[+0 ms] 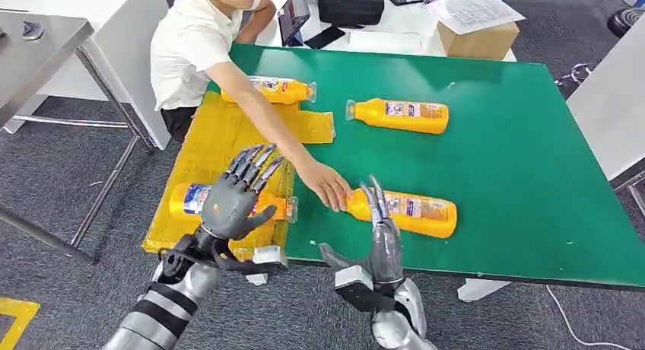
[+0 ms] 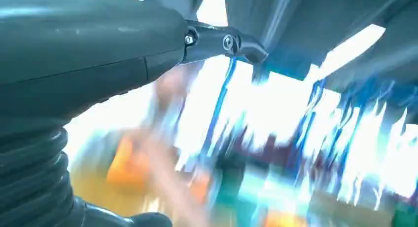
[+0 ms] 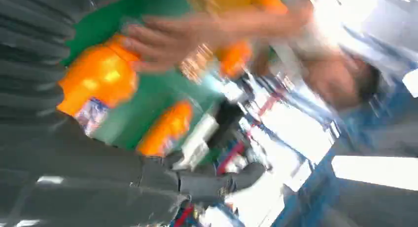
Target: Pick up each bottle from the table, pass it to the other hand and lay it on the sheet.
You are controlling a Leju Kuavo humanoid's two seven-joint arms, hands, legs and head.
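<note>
The nearest bottle (image 1: 417, 214) has its small panelled label (image 1: 405, 206) in view, so its hidden big logo should face up when I lay the bottle down.
Four orange bottles lie in the head view. One (image 1: 275, 90) rests at the far end of the yellow sheet (image 1: 209, 141), another (image 1: 190, 199) at its near end, partly hidden under my left hand (image 1: 232, 202), which hovers with fingers spread and holds nothing. A third bottle (image 1: 401, 115) lies on the green table (image 1: 517, 152). The nearest bottle (image 1: 414, 213) lies by the front edge, with a person's hand (image 1: 327, 185) on its cap end. My right hand (image 1: 382, 236) stands just in front of it, fingers straight and apart, empty. The blurred right wrist view shows that bottle (image 3: 98, 74).
A person in a white shirt (image 1: 190, 49) sits at the table's far left, arm stretched across the sheet. A cardboard box (image 1: 479, 38), papers and a black case (image 1: 350, 4) stand behind the table. A grey metal table (image 1: 38, 46) is to the left.
</note>
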